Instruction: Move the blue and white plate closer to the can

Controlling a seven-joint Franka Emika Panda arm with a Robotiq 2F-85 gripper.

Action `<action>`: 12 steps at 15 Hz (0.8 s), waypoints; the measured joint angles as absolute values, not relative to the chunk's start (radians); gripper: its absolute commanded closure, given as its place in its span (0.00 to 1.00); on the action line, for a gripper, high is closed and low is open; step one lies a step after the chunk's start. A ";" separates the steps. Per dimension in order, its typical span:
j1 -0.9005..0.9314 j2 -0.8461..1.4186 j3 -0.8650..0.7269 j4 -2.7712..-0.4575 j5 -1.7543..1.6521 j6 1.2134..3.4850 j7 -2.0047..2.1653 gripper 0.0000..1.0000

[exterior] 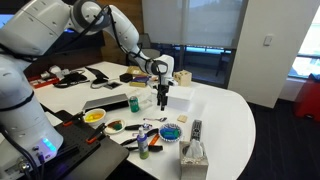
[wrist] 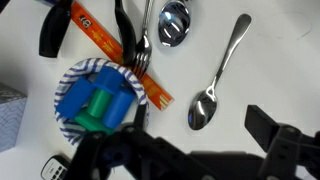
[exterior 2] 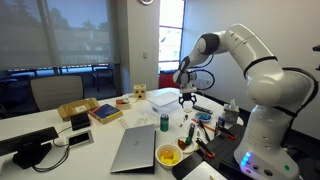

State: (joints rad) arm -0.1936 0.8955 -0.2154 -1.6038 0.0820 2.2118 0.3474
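Note:
My gripper will move the plate (exterior: 171, 132) with thick, rounded blue and green shapes (wrist: 97, 99) piled up in it. The plate will take them along and spill some as it moves.
The blue and white plate (exterior: 171, 131) lies on the white table near its front, with a blue-teal centre. In the wrist view the plate (wrist: 72, 112) is at lower left and has blue and green shapes in its middle. The dark green can (exterior: 135, 103) stands to the side of it, apart, and shows in both exterior views (exterior 2: 165, 121). My gripper (exterior: 161, 97) hangs open and empty above the table, between can and plate and a little behind them. In the wrist view its fingers (wrist: 200, 124) straddle a spoon below, with the plate beside the left finger.
Two spoons (wrist: 205, 103), a fork (wrist: 141, 52) and an orange strip (wrist: 108, 48) lie by the plate. A white bowl (exterior: 94, 116), a blue-topped bottle (exterior: 143, 146), a tissue box (exterior: 193, 156), a remote (exterior: 196, 128) and a laptop (exterior 2: 134, 148) are on the table.

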 measured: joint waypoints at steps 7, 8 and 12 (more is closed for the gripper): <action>-0.208 1.046 -0.267 -1.415 0.083 2.069 0.512 0.00; -0.211 1.065 -0.270 -1.395 0.083 2.053 0.536 0.00; -0.221 1.139 -0.276 -1.317 0.084 2.016 0.616 0.00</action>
State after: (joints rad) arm -0.2213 1.1385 -0.2764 -1.3167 0.0839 2.0164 0.6161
